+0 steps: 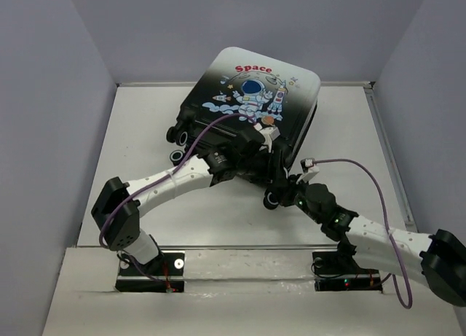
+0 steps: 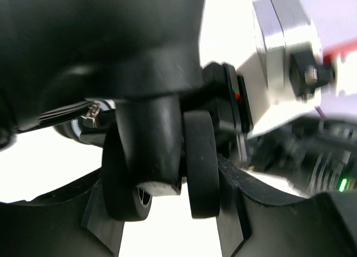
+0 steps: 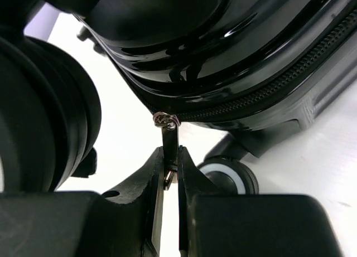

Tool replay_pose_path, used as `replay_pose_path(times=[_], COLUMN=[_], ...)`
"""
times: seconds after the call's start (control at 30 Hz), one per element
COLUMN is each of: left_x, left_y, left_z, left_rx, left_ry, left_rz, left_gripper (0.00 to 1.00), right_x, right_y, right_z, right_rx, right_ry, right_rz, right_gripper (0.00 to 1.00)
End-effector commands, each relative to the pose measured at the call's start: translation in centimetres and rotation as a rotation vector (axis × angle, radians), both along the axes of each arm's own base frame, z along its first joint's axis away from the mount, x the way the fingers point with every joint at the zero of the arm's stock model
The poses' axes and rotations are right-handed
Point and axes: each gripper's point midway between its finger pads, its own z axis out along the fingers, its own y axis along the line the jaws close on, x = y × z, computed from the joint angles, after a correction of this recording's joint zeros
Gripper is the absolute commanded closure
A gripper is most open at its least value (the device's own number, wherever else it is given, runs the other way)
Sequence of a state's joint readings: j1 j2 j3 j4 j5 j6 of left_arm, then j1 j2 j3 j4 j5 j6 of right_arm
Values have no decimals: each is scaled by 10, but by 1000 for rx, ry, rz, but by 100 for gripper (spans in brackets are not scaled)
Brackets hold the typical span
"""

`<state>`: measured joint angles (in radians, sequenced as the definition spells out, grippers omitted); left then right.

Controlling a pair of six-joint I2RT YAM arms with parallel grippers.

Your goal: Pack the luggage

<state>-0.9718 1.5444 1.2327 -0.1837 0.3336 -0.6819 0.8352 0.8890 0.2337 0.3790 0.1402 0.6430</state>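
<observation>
I should take the wheels at the other corner (image 1: 178, 141) with my left gripper and turn the luggage straight, because the luggage lies crooked and both grippers crowd one corner (image 1: 271, 177).
The luggage (image 1: 251, 88) lies flat and closed on the table, astronaut and red "Space" print up, wheels toward me. My left gripper (image 1: 256, 158) is at its near edge. In the left wrist view its fingers (image 2: 237, 212) flank a black twin wheel (image 2: 201, 162) and press on both sides of it; the gripper (image 2: 170, 223) is shut on that wheel. My right gripper (image 1: 282, 177) is just right of it. In the right wrist view it (image 3: 171, 163) is shut on the metal zipper pull (image 3: 171, 140), at the end of the closed zipper (image 3: 268, 90).
Grey walls enclose the white table (image 1: 145, 146) on three sides. Two wheels (image 1: 178, 145) stick out at the luggage's left corner and one (image 1: 271, 200) sits near my right gripper. The two wrists are close together; the right arm's white housing (image 2: 284, 62) fills the left wrist view's upper right.
</observation>
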Motion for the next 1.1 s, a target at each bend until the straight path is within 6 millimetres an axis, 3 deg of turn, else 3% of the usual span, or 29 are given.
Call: replay_pose_path(times=[0.0,0.1,0.13,0.17,0.2,0.23,0.33,0.37,0.4,0.43,0.47,0.5,0.53,0.57,0.6,0.63,0.67,0.73,0.77,0.8,0.83,0.87,0.9,1.0,1.07], left_x=[28,24,22,19,14,9,-2,-3,-1,3,7,12,15,21,24,33,43,54,59,67,81,89,103,121,127], left_y=[-57,-61,-66,-69,-78,-81,-91,-85,-79,-72,-62,-51,-28,-11,19,40,80,123,148,171,217,240,283,329,335], left_z=[199,222,226,237,233,242,231,229,232,218,202,196,211,189,208,188,204,201,179,173,170,152,143,106,88], left_rx=[-555,-612,-636,-661,-659,-672,-644,-618,-616,-543,-475,-429,-417,-340,-330,-242,-212,-150,-65,-22,34,100,187,315,362], left_ry=[-400,-396,-374,-377,-361,-367,-359,-361,-392,-391,-448,-476,-530,-548,-609,-611,-674,-693,-673,-670,-676,-665,-670,-616,-615], left_rz=[-93,-117,-131,-142,-163,-172,-198,-184,-169,-143,-131,-99,-30,-10,83,147,290,414,465,528,652,702,807,875,826], left_gripper=[87,87,88,88,88,88,84,67,67,38,25,11,3,1,1,1,1,1,1,1,1,1,1,1,1], right_x=[-52,-26,-15,-7,-3,7,20,23,22,21,21,17,15,13,12,9,7,6,4,3,5,3,3,1,0], right_y=[73,71,70,77,79,83,89,88,86,81,74,61,53,41,38,35,34,33,31,31,31,27,26,22,23], right_z=[41,51,80,72,99,115,125,122,118,117,112,93,92,79,72,76,73,58,68,69,56,68,59,72,79], right_rx=[225,326,424,422,523,597,710,726,716,710,700,668,667,634,610,618,598,537,545,531,473,487,436,409,393], right_ry=[-54,-136,-214,-214,-281,-292,-305,-279,-274,-278,-269,-233,-232,-214,-201,-205,-202,-161,-175,-174,-144,-159,-143,-176,-193], right_rz=[298,165,113,96,86,48,-2,-22,-23,-35,-54,-79,-96,-124,-132,-126,-122,-123,-116,-114,-125,-127,-130,-121,-107], right_gripper=[93,93,93,93,93,93,93,93,93,93,93,93,93,93,93,93,93,93,93,93,93,93,93,93,93])
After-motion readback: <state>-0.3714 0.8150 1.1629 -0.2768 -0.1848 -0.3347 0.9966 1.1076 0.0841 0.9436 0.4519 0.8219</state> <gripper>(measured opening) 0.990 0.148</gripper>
